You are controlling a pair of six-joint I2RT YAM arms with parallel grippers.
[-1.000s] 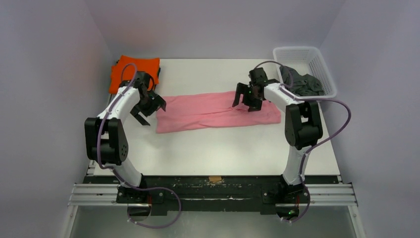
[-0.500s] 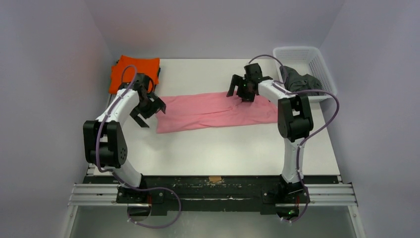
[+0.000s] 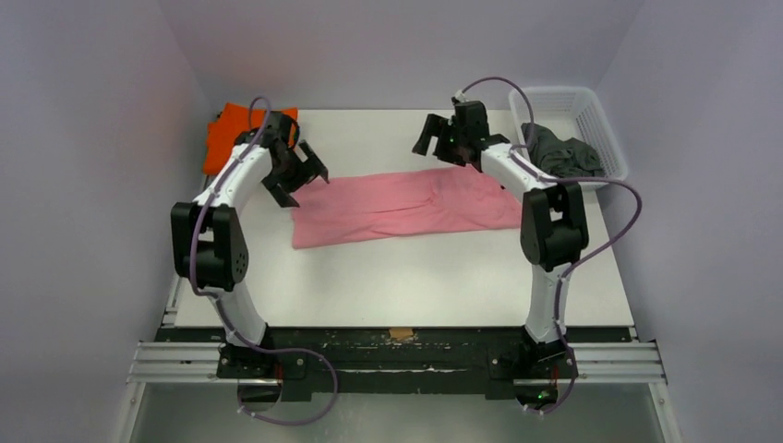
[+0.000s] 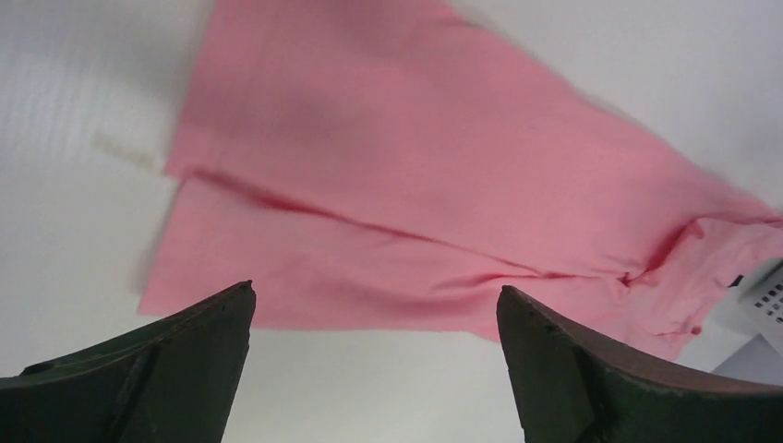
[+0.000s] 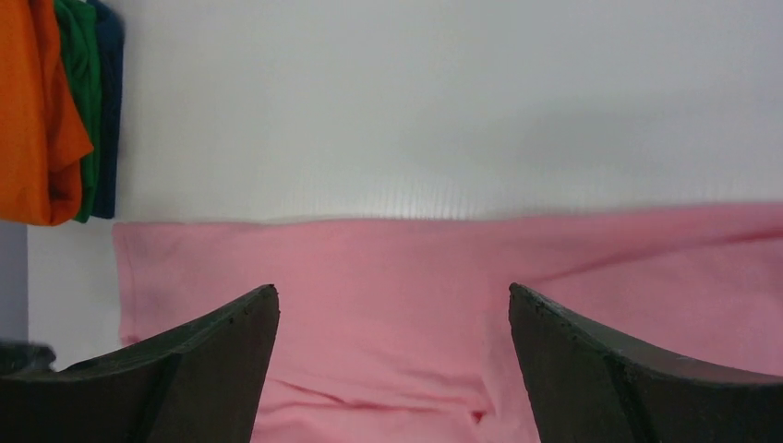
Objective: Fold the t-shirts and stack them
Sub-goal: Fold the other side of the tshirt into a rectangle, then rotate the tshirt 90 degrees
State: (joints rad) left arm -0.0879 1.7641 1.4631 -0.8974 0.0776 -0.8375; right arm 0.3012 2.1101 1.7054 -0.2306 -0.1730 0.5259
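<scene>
My right gripper is about to swing the pink t-shirt's collar end (image 3: 503, 210) away while my left gripper pulls the t-shirt's hem (image 3: 301, 229) near, because the t-shirt lies crosswise with that end toward the basket.
A pink t-shirt (image 3: 406, 205) lies folded into a long strip across the middle of the table; it also shows in the left wrist view (image 4: 443, 194) and the right wrist view (image 5: 443, 295). My left gripper (image 3: 303, 175) is open and empty above the strip's left end. My right gripper (image 3: 436, 140) is open and empty above the strip's far edge, right of centre. An orange t-shirt (image 3: 231, 129) lies at the far left on green and dark ones (image 5: 92, 101). A dark grey t-shirt (image 3: 563, 152) sits in the basket.
A white mesh basket (image 3: 591, 111) stands at the far right corner. Bare white table (image 3: 397, 277) lies in front of the pink strip. Purple cables loop off both arms.
Both grippers have lifted off the pink shirt and moved toward the far side; the left one swung up toward the orange stack, the right one went back and left. The pink strip stays flat.
</scene>
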